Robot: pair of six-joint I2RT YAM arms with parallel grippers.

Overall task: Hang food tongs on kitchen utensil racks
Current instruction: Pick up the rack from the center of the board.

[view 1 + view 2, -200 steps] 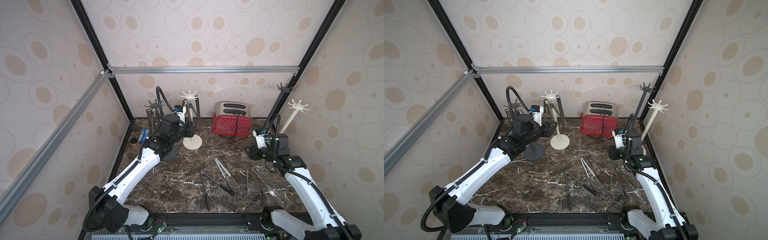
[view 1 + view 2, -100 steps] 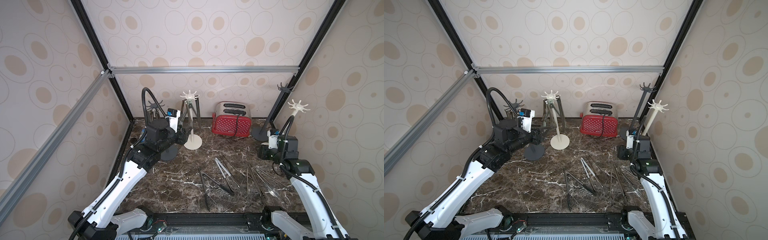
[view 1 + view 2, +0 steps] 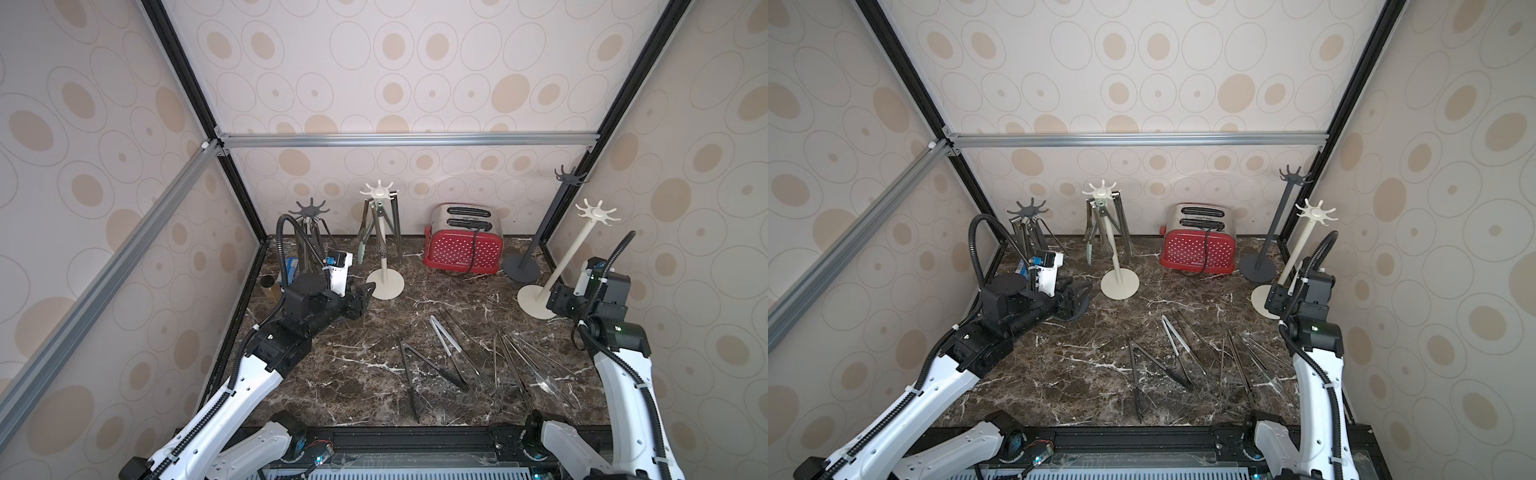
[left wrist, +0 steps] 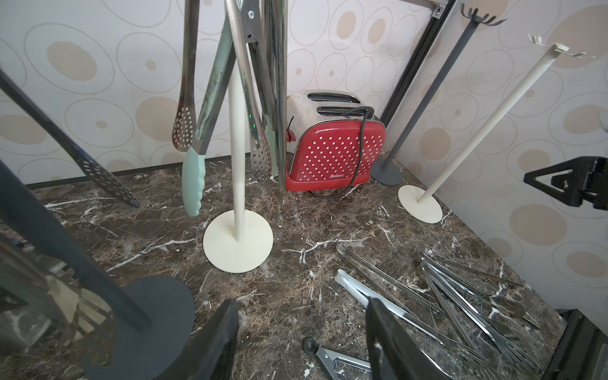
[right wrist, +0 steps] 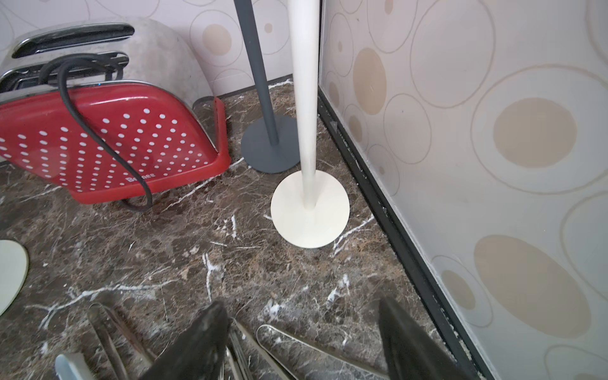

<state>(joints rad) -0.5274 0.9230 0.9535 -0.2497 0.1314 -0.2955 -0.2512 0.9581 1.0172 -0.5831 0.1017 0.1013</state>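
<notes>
The upright, empty cream rack's pole [image 5: 306, 101] is lined up with the open fingers of my right gripper. I should keep going forward until the fingers close around the pole [image 3: 575, 245].
Several loose food tongs [image 3: 446, 338] lie on the marble in front of me, steel ones fanned out to the right [image 3: 1246, 365]. More tongs [image 4: 194, 177] hang from the cream rack [image 3: 380, 232] at the back and from the dark grey rack [image 3: 309, 212] left of it. A second dark grey rack [image 3: 552, 216] and an upright cream rack [image 3: 577, 245] stand bare at the right. My left gripper [image 4: 301, 306] is open and empty, high beside the left racks. My right gripper [image 5: 301, 307] is open over steel tongs [image 5: 296, 345], near the bare cream rack's base.
A red polka-dot toaster [image 3: 461, 249] with a black cord stands at the back between the racks. Patterned walls close in on three sides, and a black frame rail [image 5: 388, 210] runs along the right edge. A blue item [image 3: 291, 264] sits in the back left corner.
The left gripper has drawn back and down from the hanging tongs on the centre cream rack. The right gripper has shifted right toward the wall. Both jaws have widened.
</notes>
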